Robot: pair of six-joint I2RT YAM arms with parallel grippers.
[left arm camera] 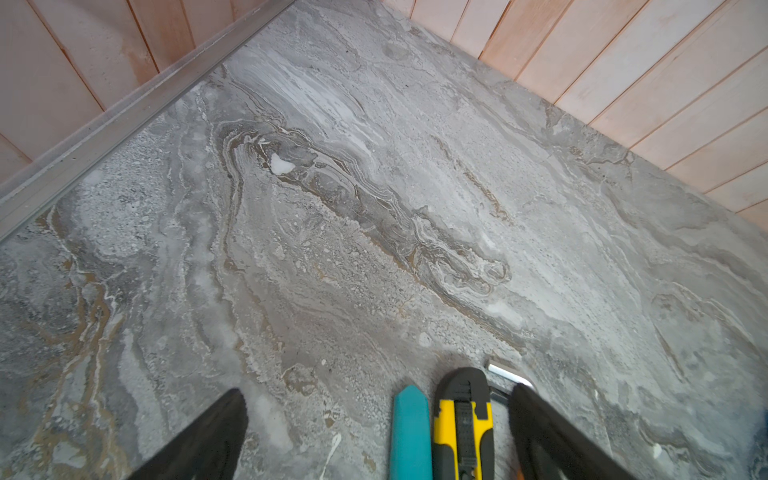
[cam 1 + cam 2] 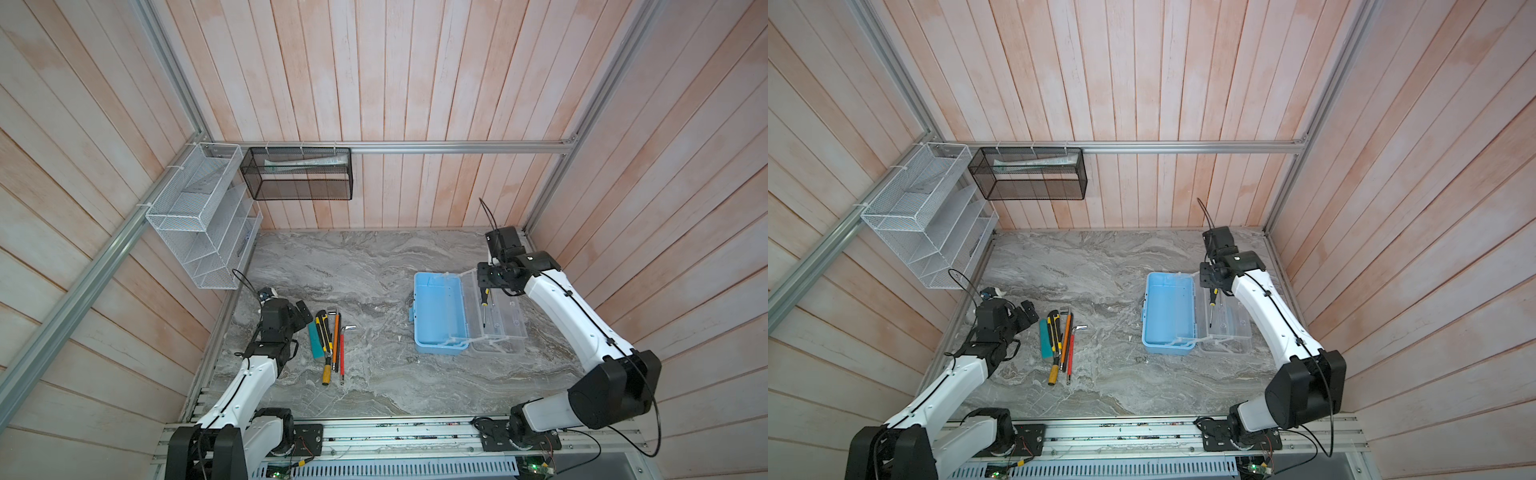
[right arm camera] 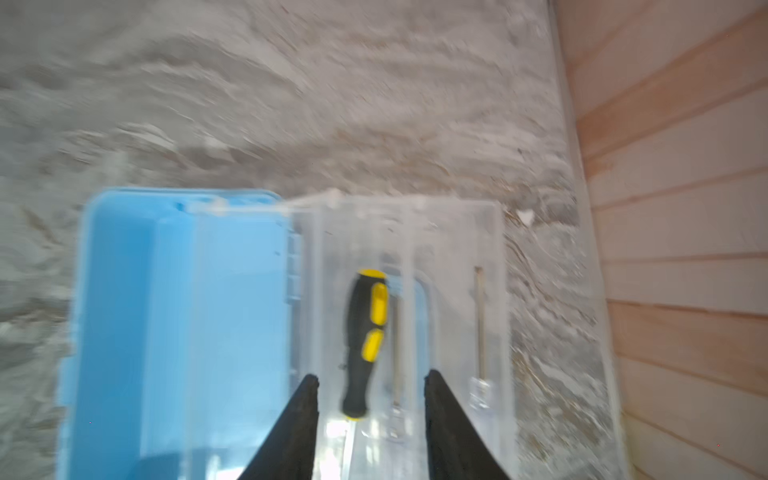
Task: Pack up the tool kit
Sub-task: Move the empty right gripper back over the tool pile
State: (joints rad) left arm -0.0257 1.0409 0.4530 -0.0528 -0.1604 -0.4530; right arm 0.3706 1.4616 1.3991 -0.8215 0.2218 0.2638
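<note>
The red-handled hex key's bent end point(image 2: 349, 327) sticks out clear of the row of tools, so my right gripper keeps going toward the red neck point(image 2: 343, 335) until its fingers close.
The tool kit point(image 2: 436, 316) lies open on the marble table in both top views, its pale-blue case point(image 2: 1169, 313) beside its clear lid and trays point(image 2: 1229, 324). My right gripper point(image 2: 485, 286) hovers over the clear part. In the right wrist view that gripper point(image 3: 372, 374) is open, and a black-and-yellow screwdriver point(image 3: 365, 332) lies between the jaws, touching neither. My left gripper point(image 2: 305, 311) stands open at the far end of a row of tools. The left wrist view shows the teal tool point(image 1: 411, 432) and yellow utility knife point(image 1: 463, 428) between its fingers point(image 1: 224, 432).
The tool row also holds an orange tool point(image 2: 336, 340), a red-handled hex key point(image 2: 342, 353) and a yellow-handled screwdriver point(image 2: 327, 372). A white wire mesh rack point(image 2: 199, 216) and a black mesh basket point(image 2: 299, 174) hang on the walls. Wooden walls close in left, back and right.
</note>
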